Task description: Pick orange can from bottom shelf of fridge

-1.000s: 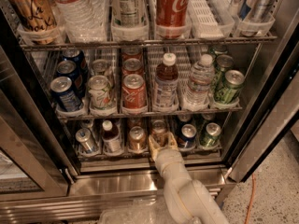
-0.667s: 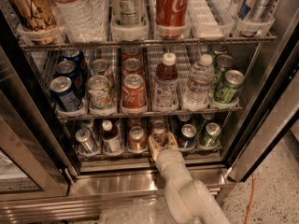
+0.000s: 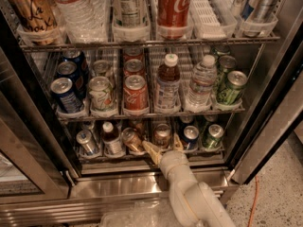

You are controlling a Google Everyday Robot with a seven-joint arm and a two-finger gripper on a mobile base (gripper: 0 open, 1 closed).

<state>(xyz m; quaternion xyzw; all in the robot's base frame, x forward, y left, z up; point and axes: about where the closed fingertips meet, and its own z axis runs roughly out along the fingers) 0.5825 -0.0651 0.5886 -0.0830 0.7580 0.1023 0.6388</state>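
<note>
Next, I center my gripper on the orange can before I close it, because one of my gripper's fingers is in front of the brownish can.
The fridge stands open with white wire shelves. On the bottom shelf the orange can stands in the middle lane, copper sided with a silver top. My gripper reaches in from below at the shelf's front edge. It is open, with one finger to the left of the can and the other to its right. The can's base sits between them. A second brownish can leans just left of the left finger.
The bottom shelf also holds a silver can, a small bottle, a blue can and a green can. The rack above hangs low over them with red, blue and green cans and bottles. An orange cable lies on the floor at right.
My gripper's fingers have spread to either side of the orange can. The brownish can on the left has shifted left and leans.
</note>
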